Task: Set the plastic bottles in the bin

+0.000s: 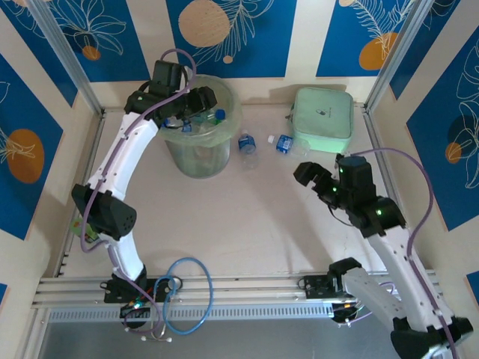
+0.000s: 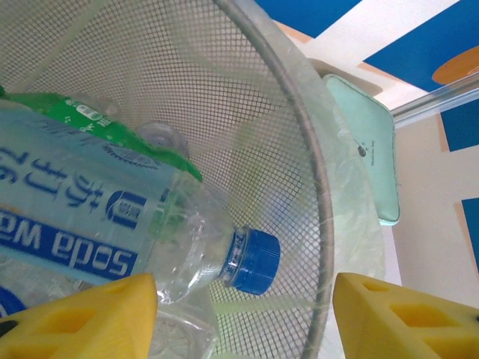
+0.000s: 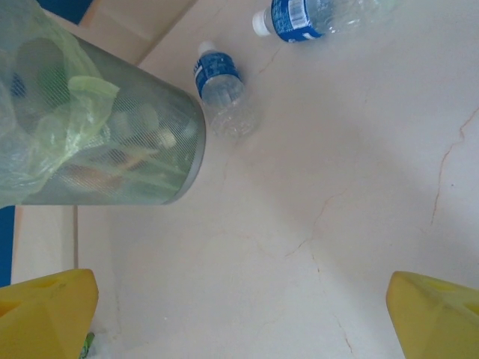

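Note:
I should take the bottle [image 1: 247,142] nearest the bin by its clear bottom [image 1: 251,158] with my right gripper, on whose side it lies, then pass it to my left gripper.
The bin [image 1: 199,149], a round pale green mesh bucket with a thin liner, stands at the back left and holds several plastic bottles. My left gripper [image 1: 188,114] hovers over its mouth, open. In the left wrist view a clear bottle [image 2: 112,217] with a blue label and blue cap lies inside the bin [image 2: 299,149], its cap end between my spread left gripper [image 2: 243,321] fingers but untouched. Two more blue-labelled bottles [image 1: 248,149] [image 1: 283,143] lie on the table right of the bin. My right gripper [image 1: 314,179] stands open over bare table. The right wrist view shows the bin [image 3: 97,142] and both bottles [image 3: 224,90] [image 3: 314,19].
A mint green square case [image 1: 323,116] lies at the back right, just behind the right-hand bottle. A small green item [image 1: 86,232] sits at the table's left edge by the left arm's elbow. Aluminium posts and walls close in the table's sides.

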Tool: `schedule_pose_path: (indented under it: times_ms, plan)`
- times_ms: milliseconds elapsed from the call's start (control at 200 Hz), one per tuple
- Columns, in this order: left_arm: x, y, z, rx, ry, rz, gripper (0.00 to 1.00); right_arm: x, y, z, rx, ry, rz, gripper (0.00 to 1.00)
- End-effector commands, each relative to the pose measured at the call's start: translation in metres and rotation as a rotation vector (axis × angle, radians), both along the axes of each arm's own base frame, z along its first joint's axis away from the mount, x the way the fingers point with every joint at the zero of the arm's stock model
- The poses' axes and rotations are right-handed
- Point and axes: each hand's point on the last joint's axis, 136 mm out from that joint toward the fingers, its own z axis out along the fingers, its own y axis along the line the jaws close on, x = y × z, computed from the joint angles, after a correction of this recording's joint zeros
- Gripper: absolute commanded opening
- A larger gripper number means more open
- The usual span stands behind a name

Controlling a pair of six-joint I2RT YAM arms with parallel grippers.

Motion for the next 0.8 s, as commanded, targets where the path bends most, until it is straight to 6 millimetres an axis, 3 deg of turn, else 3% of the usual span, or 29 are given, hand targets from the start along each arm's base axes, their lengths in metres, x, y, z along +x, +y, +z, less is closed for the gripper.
schedule_pose_path:
  times_ms: [0,120,240,320,515,630,795]
  plan:
    - [-0.032,0.018,0.076,0.002,-0.194,0.001,0.65,0.027,0.024,0.006,0.005,-0.028,0.135,0.99]
    - [-0.075,0.018,0.112,-0.028,-0.326,-0.073,0.66,0.059,0.045,-0.009,-0.02,-0.012,0.222,0.99]
    - [-0.129,0.013,0.115,-0.107,-0.412,-0.195,0.67,0.088,0.065,-0.025,-0.04,0.016,0.285,0.99]
    - [-0.164,0.017,0.102,-0.135,-0.437,-0.249,0.67,0.107,0.078,-0.037,-0.068,0.03,0.317,0.99]
    - [-0.223,0.032,0.036,-0.153,-0.372,-0.305,0.67,0.144,0.103,-0.071,-0.151,0.081,0.363,0.99]
    - [-0.239,0.038,0.011,-0.193,-0.331,-0.285,0.67,0.163,0.111,-0.097,-0.188,0.133,0.374,0.97]
    - [-0.24,0.042,-0.024,-0.217,-0.242,-0.228,0.66,0.186,0.119,-0.136,-0.253,0.229,0.387,0.96]
